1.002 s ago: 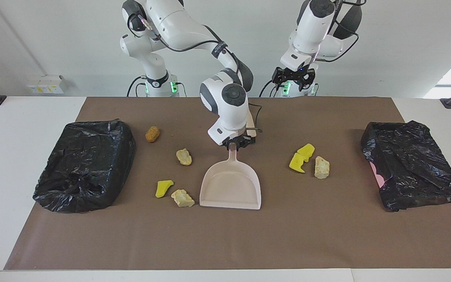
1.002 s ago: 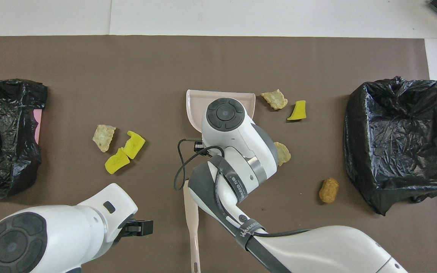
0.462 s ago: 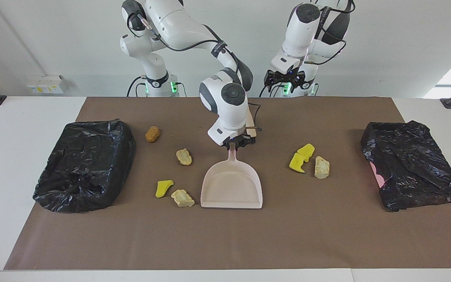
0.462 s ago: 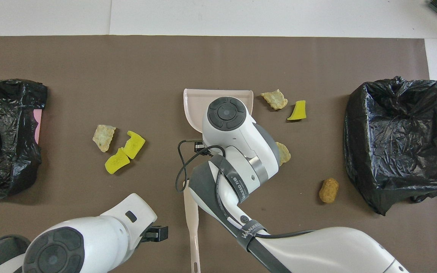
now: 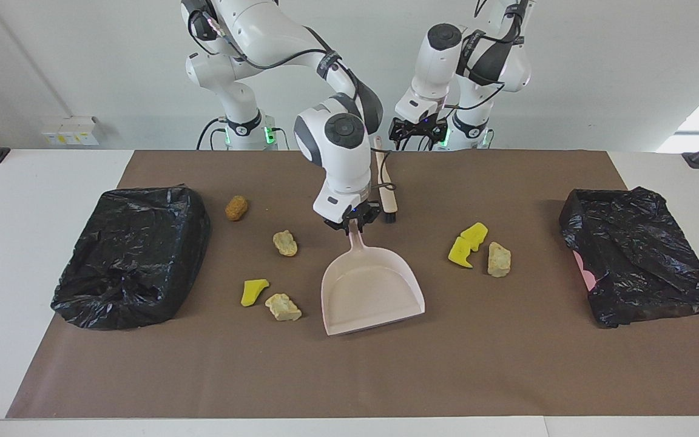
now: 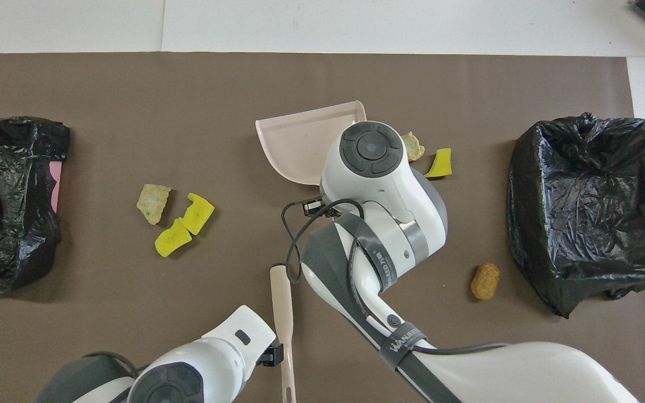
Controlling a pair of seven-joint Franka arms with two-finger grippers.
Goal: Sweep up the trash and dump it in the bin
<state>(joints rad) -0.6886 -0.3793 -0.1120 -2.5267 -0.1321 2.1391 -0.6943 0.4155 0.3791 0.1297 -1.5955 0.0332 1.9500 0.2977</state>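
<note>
My left gripper's open fingers are still to the left of the narrow brush handle. I need to keep moving them toward its robot-side end point(image 6: 288, 377) until they are on both sides of it, and then close them.
My right gripper point(image 5: 352, 223) is shut on the handle of the pale pink dustpan point(image 5: 371, 292), which sits mid-mat with its mouth point(image 6: 300, 140) pointing away from the robots. Just to the left of the handle of the brush point(image 5: 384, 189), near the robots, hangs my left gripper point(image 5: 414, 130), open. Trash lies around the pan: a brown sponge point(image 5: 236, 207), a beige chunk point(image 5: 285, 243), a yellow wedge point(image 5: 253, 291) and a beige chunk point(image 5: 283, 306) toward the right arm's end. Two yellow wedges point(image 5: 468, 244) and a beige chunk point(image 5: 499, 259) lie toward the left arm's end.
A bin lined with a black bag point(image 5: 131, 255) stands at the right arm's end of the brown mat. A second black-bagged bin point(image 5: 638, 255) stands at the left arm's end. The brush handle point(image 6: 283, 313) lies along the mat beside my right arm.
My right gripper has turned the dustpan, swinging its mouth toward the left arm's end. My left arm has lowered and moved toward the middle, close to the brush handle.
</note>
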